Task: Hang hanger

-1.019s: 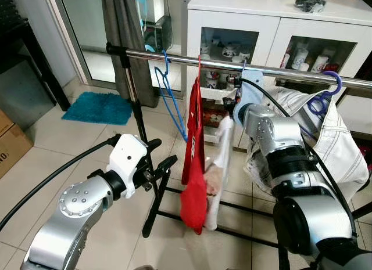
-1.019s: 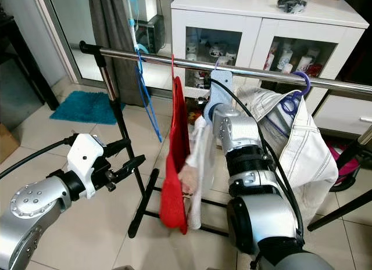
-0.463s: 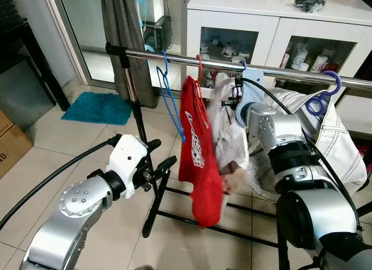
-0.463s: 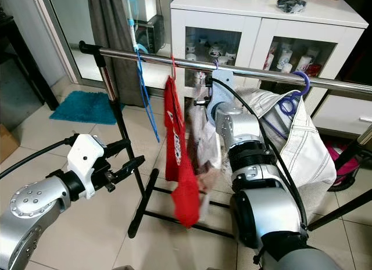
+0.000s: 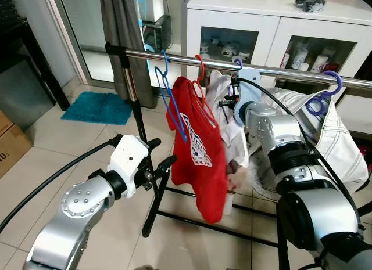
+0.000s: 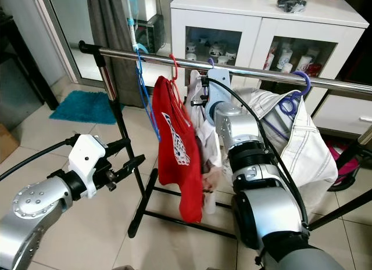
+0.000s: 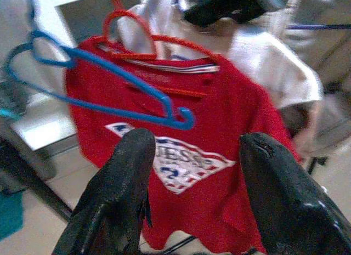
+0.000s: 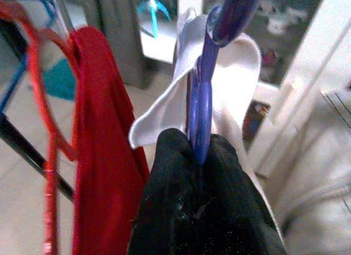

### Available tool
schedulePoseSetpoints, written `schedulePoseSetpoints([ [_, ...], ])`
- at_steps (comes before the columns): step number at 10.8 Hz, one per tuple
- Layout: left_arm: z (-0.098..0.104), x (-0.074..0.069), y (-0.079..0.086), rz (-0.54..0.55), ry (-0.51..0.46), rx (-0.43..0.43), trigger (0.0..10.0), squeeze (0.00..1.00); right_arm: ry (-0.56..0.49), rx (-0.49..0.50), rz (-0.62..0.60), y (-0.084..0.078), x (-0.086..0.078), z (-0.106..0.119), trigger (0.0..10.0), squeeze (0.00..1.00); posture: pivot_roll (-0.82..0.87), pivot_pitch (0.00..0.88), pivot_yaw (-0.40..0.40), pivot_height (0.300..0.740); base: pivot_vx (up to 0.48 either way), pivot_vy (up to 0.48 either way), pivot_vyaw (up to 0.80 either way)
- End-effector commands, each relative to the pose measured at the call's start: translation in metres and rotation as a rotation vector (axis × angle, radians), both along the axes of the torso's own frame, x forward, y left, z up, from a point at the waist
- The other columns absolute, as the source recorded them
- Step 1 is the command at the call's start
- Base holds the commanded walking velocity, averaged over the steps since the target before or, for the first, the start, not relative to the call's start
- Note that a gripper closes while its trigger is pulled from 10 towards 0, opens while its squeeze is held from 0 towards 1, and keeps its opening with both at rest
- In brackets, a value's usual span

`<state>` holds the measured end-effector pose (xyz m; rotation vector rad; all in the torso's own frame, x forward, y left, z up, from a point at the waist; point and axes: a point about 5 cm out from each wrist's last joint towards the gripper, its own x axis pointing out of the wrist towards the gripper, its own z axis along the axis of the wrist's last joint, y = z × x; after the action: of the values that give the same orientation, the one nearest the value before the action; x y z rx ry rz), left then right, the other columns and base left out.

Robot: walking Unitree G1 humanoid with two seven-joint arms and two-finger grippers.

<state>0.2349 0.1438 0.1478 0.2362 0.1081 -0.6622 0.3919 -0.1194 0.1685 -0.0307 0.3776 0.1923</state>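
The white garment (image 5: 220,87) is hanging in limp folds (image 5: 235,143), so I expect it to leave the purple hanger empty and dangle in a heap when I carry it away.
A steel clothes rail (image 5: 180,59) crosses the scene at chest height. My right gripper (image 8: 198,152) is shut on a purple hanger (image 8: 204,98) that carries a white garment (image 5: 237,143); the hanger's hook (image 5: 237,62) is up at the rail. Just to its left a red T-shirt (image 5: 199,149) hangs on a red hanger (image 7: 137,22), face turned toward me. An empty blue hanger (image 5: 170,99) hangs left of that. My left gripper (image 5: 161,164) is open, low and left of the red shirt, holding nothing.
A white jacket (image 5: 334,139) on another purple hanger hangs at the rail's right. A white glass-door cabinet (image 5: 273,20) stands behind the rack. Grey curtain (image 5: 125,26), teal mat (image 5: 99,107) and a cardboard box (image 5: 11,143) lie to the left. The rack's black foot (image 5: 156,207) is on the tiles.
The red shirt has swung from edge-on to broadside. My right gripper has shifted the white garment and its purple hanger a little left along the rail. The left arm has stayed put.
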Motion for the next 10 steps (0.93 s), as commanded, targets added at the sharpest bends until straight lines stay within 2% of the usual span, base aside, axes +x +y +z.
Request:
schedulePoseSetpoints([
  [1,-0.001,0.003,0.001,0.044,0.009,0.004,10.0,0.00,-0.095,0.029,0.018,-0.003,0.001,0.018,0.0,0.00,-0.06,0.000,0.013,0.740,0.000,0.000,0.00],
  [2,-0.002,0.008,0.003,0.132,0.011,-0.038,10.0,0.00,-0.148,0.063,0.020,-0.008,-0.004,0.026,0.0,0.00,-0.06,0.000,0.012,0.740,0.000,0.000,0.00],
  [3,-0.002,0.012,0.004,0.199,-0.001,-0.086,10.0,0.00,-0.179,0.055,0.043,-0.016,-0.013,0.031,0.0,0.00,-0.07,0.000,0.013,0.740,0.000,0.000,0.00],
  [4,-0.005,0.011,0.002,0.211,0.003,-0.095,10.0,0.00,-0.195,0.023,0.070,-0.022,-0.023,0.030,0.0,0.00,-0.07,0.000,0.012,0.740,0.000,0.000,0.00],
  [6,-0.009,0.012,-0.002,0.263,0.002,-0.130,10.0,0.00,-0.268,-0.054,0.157,-0.031,-0.055,0.024,0.0,0.00,-0.08,0.000,0.007,0.740,0.000,0.000,0.00],
  [9,-0.014,0.010,-0.003,0.283,0.006,-0.144,10.0,0.00,-0.250,-0.042,0.143,-0.039,-0.082,0.005,0.0,0.00,-0.08,0.000,0.003,0.740,0.000,0.000,0.00],
  [10,-0.014,0.009,-0.004,0.280,0.007,-0.144,10.0,0.00,-0.221,-0.071,0.131,-0.043,-0.091,-0.005,0.0,0.00,-0.08,0.000,-0.001,0.740,-0.259,0.000,0.00],
])
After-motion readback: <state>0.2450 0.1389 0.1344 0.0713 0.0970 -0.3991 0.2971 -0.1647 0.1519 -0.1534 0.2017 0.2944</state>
